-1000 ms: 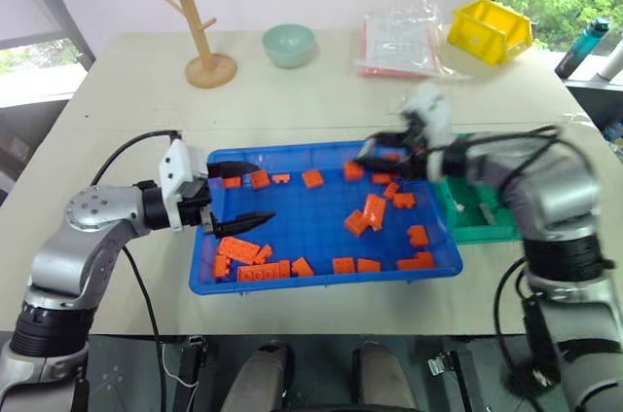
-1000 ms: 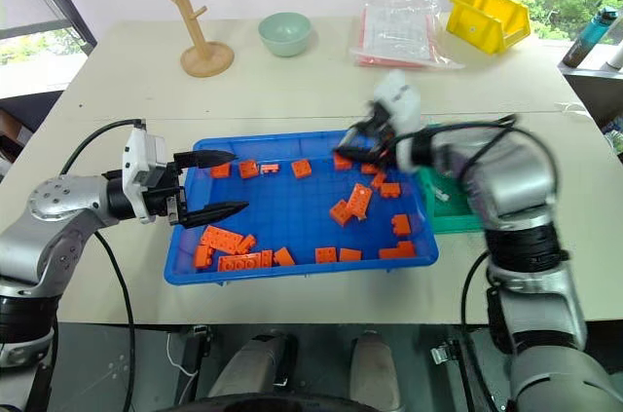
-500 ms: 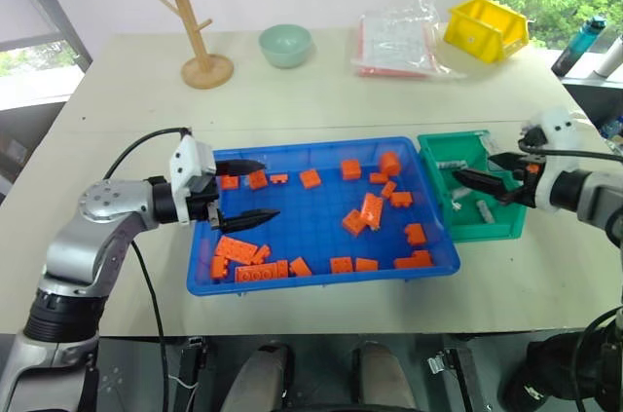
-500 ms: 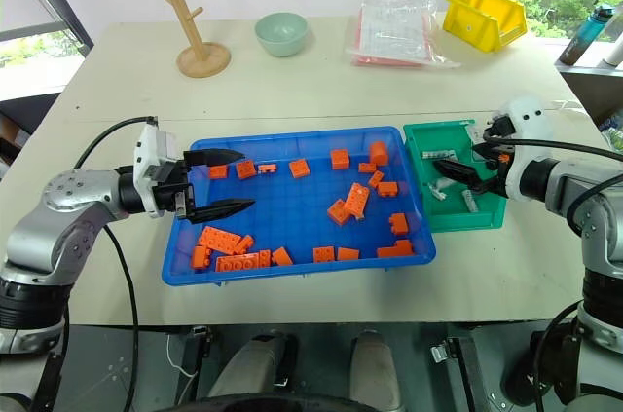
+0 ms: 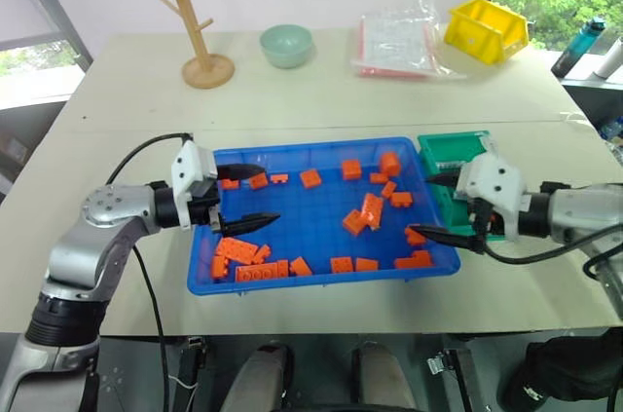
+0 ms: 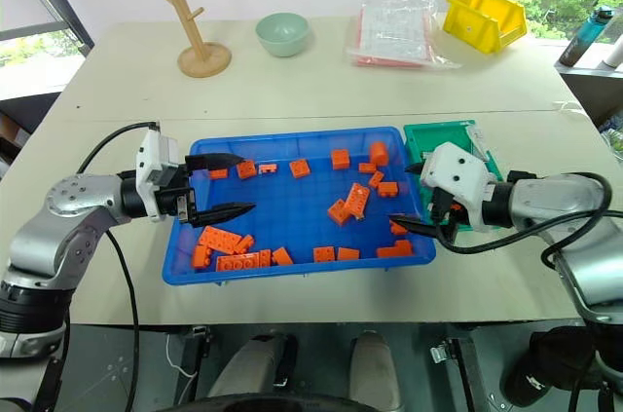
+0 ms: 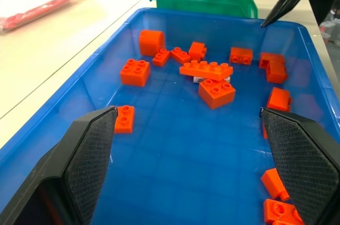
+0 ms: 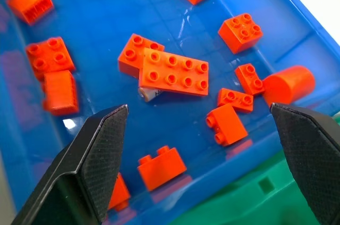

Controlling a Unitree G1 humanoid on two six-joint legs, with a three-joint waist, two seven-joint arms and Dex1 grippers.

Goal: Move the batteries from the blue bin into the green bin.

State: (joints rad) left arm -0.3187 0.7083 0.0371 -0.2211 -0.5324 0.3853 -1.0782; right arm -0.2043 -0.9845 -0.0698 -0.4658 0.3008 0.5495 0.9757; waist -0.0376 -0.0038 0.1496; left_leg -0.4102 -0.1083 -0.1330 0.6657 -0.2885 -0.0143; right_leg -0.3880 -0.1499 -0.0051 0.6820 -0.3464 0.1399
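Observation:
I can see the long orange brick lying over the battery with just one end peeking out (image 8: 149, 94), so next my right gripper moves that brick (image 5: 372, 209) out of the way before it picks up the battery.
The blue bin (image 5: 321, 285) lies in front of me with several orange bricks scattered in it. One battery (image 8: 149, 93) peeks out, mostly hidden, from under a long orange brick (image 5: 373, 209) right of the bin's middle. The green bin (image 5: 458, 145) stands against the blue bin's right end, largely covered by my right hand. My right gripper (image 5: 423, 205) is open at the blue bin's right rim, pointing in toward that brick, with nothing in it. My left gripper (image 5: 271, 195) is open and empty over the bin's left part.
A yellow bin (image 5: 487, 30) and a clear plastic bag (image 5: 399, 42) lie at the table's far right. A pale green bowl (image 5: 287, 45) and a wooden mug tree (image 5: 200, 18) stand at the back. A bottle (image 5: 576, 46) is beyond the right edge.
My right gripper swung from the blue bin's far right corner out over the green bin, opened wide, then came back to the blue bin's right rim. The left gripper stayed put.

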